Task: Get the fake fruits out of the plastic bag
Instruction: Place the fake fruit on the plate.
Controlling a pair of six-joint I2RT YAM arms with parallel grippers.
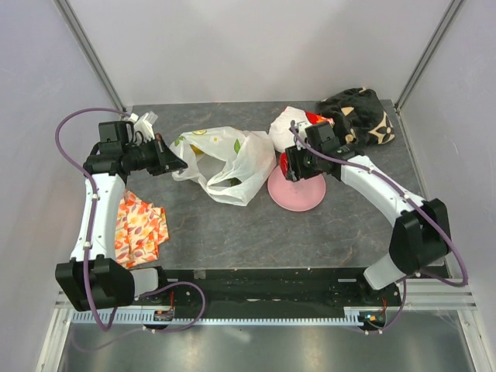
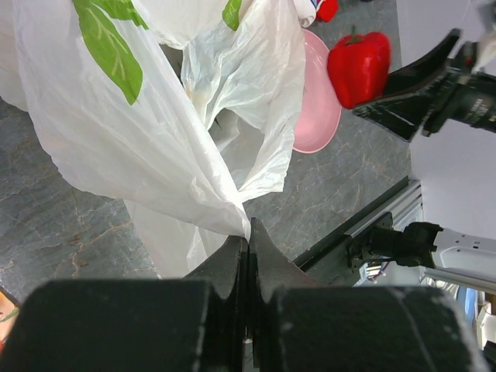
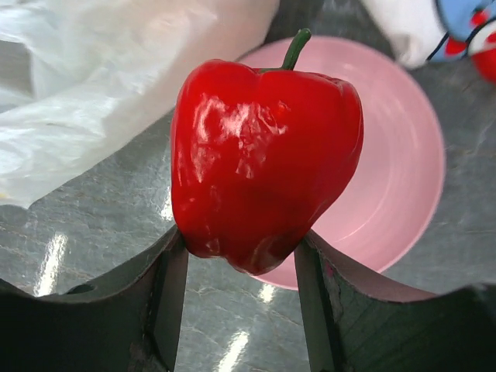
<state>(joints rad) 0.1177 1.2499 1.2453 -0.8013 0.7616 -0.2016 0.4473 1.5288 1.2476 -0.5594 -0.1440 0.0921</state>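
Observation:
My right gripper should continue to lower the red fake fruit (image 1: 284, 164), which is clear of the bag and over the empty pink plate (image 1: 298, 194), and let go of it there.
The plastic bag (image 1: 225, 159) lies crumpled at the table's middle, thin and white with green leaf prints (image 2: 108, 46). My left gripper (image 1: 177, 164) is shut on a pinched fold of the bag's edge (image 2: 248, 232) and holds it up from the left. One of the fake fruits, a shiny red piece (image 3: 263, 155) with a green stem, sits between the fingers of my right gripper (image 3: 240, 248), held in the air over the far left edge of a pink plate (image 3: 395, 178). It also shows in the left wrist view as the red piece (image 2: 358, 66). What else is in the bag is mostly hidden, but something yellow shows in its opening.
The pink plate (image 1: 298, 194) lies right of the bag. A white cartoon cloth (image 1: 288, 124) and a dark patterned cloth (image 1: 360, 112) lie at the back right. An orange patterned cloth (image 1: 139, 225) lies near the left arm. Walls close in the table's sides.

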